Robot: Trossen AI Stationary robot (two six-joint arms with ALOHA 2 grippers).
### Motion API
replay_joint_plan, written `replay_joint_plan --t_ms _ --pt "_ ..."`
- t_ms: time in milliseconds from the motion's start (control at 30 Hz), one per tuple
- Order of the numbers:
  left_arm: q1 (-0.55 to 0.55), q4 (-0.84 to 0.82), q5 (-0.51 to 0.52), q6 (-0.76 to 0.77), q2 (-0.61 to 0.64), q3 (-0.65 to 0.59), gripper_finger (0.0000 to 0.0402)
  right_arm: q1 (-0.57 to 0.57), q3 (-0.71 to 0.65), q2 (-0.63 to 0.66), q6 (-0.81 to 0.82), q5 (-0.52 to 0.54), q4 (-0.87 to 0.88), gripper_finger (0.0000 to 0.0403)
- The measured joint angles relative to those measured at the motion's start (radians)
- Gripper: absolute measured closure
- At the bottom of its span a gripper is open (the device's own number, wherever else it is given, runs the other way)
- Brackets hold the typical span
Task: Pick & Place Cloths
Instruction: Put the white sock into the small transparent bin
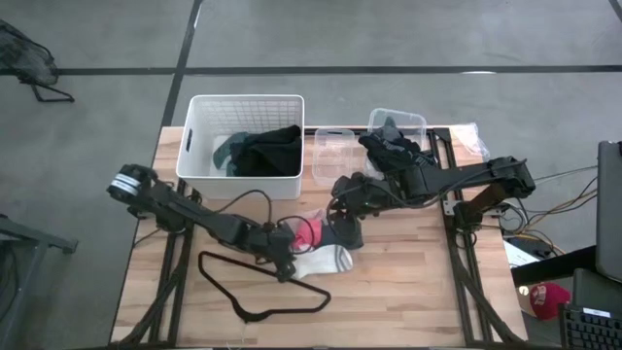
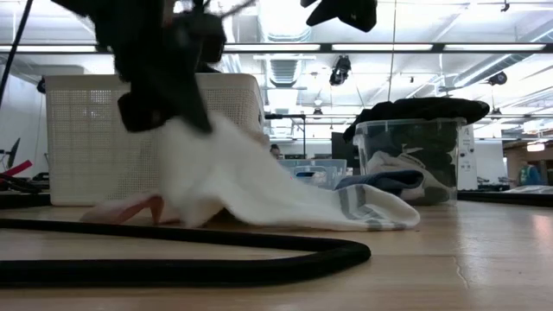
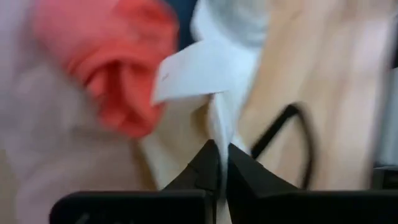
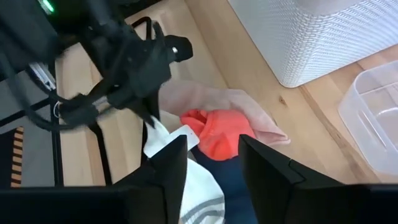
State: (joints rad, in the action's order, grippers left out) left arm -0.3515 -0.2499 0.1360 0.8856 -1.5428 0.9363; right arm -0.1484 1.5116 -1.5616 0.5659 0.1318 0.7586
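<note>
Next, my right gripper takes the white cloth over first, because my left gripper has the white cloth while the empty clear box stands by my right gripper.
A small pile of cloths lies mid-table: a white sock-like cloth, a red one, a pink one and a dark blue one. My left gripper stands at the pile's left edge, shut on the white cloth. My right gripper hovers open above the red and dark blue cloths and touches nothing. Black and teal cloths lie in the white basket. My left gripper pinches the white cloth by a thin edge at its left end between its two shut fingers. That end is drawn up off the table. The striped far end lies on the wood, and the cloth slopes down between them.
A thin black wire hanger lies on the table just near of the pile, under the left gripper. Two clear plastic boxes stand at the far edge, right of the basket; the farther right one holds dark cloths. Bare wood lies near and right of the pile.
</note>
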Motion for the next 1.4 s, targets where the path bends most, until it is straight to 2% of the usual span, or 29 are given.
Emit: replay_joint_plan --t_ms 167,400,533,633,700,867,1067,1233,1400 --pt "0.0 0.09 0.018 0.005 0.109 0.0 0.039 -0.014 -0.001 0.0 0.0 -0.002 -0.016 0.0279" --pt "0.005 0.139 0.194 -0.025 0.318 0.0 0.0394 -0.069 -0.002 0.001 0.0 -0.012 -0.145 0.0284" --pt "0.007 0.142 0.308 -0.037 0.401 0.0 0.0397 -0.094 -0.003 -0.008 -0.033 -0.004 -0.287 0.0271" --pt "0.007 0.167 0.428 -0.008 0.434 0.0 0.0396 -0.092 -0.003 -0.029 -0.036 0.001 -0.376 0.0251" --pt "0.009 0.205 0.47 -0.018 0.444 0.0 0.0394 -0.089 -0.003 -0.046 -0.025 0.02 -0.4 0.0233" --pt "0.008 0.297 0.473 -0.076 0.452 0.002 0.0395 -0.089 -0.003 -0.077 -0.018 0.13 -0.399 0.0176" --pt "0.0 0.318 0.392 -0.054 0.454 0.002 0.0393 -0.09 -0.001 -0.071 -0.039 0.141 -0.398 0.0122" --pt "-0.001 0.301 0.374 -0.064 0.454 0.002 0.0394 -0.091 -0.001 -0.049 -0.047 0.142 -0.399 0.0109" --pt "0.0 0.275 0.38 -0.029 0.453 0.002 0.0393 -0.099 -0.001 -0.033 -0.066 0.141 -0.399 0.012"
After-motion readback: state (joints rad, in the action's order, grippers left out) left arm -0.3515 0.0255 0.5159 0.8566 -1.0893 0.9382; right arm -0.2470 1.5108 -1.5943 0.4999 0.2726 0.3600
